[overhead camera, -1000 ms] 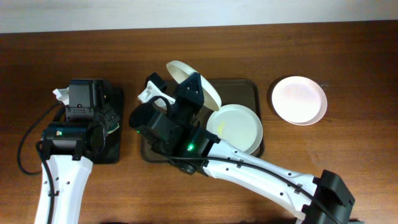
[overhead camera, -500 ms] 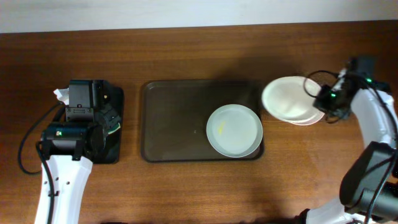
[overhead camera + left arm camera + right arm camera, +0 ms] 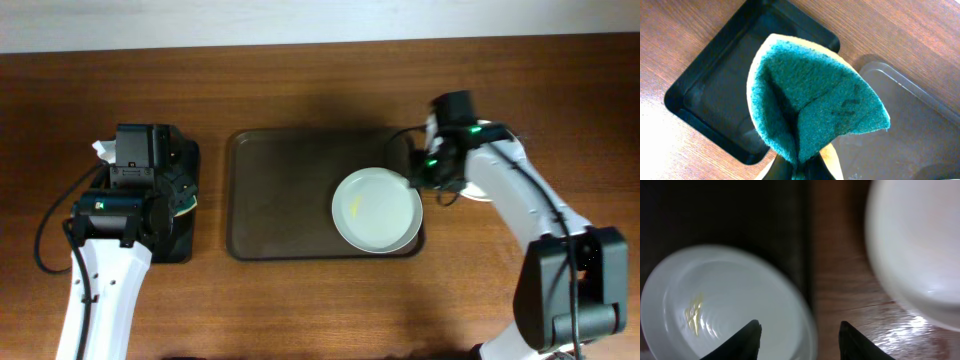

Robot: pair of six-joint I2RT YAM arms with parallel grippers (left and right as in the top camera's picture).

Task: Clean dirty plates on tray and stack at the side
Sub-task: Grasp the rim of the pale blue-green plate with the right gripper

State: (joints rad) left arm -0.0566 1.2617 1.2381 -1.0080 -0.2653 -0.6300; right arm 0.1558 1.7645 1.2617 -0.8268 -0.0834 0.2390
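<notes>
The sponge [image 3: 827, 87] is squeezed into a deep crease [image 3: 789, 114], so I expect it to spread out but stay narrow in the middle when I put it in the black tray.
One white plate [image 3: 377, 210] with a yellow smear lies at the right end of the brown tray [image 3: 290, 200]. In the right wrist view this plate [image 3: 725, 310] is at lower left, and a blurred white plate [image 3: 920, 245] sits on the table at upper right. My right gripper [image 3: 430, 175] hovers over the tray's right rim, beside the smeared plate. It is open [image 3: 800, 327] with nothing between its fingers. My left gripper [image 3: 800, 170] is shut on a folded green and yellow sponge [image 3: 810, 95], over at the left [image 3: 165, 190].
A smaller black tray [image 3: 160, 245] lies under my left arm at the table's left side, seen close up [image 3: 725, 90] in the left wrist view. Bare wooden table [image 3: 840, 280] separates the brown tray from the plate at the right.
My right arm carried a plate from over the tray to the plate at the right, let it go, then swung back to the tray's right rim with its jaws apart. The left arm barely moved, shifting slightly to the right.
</notes>
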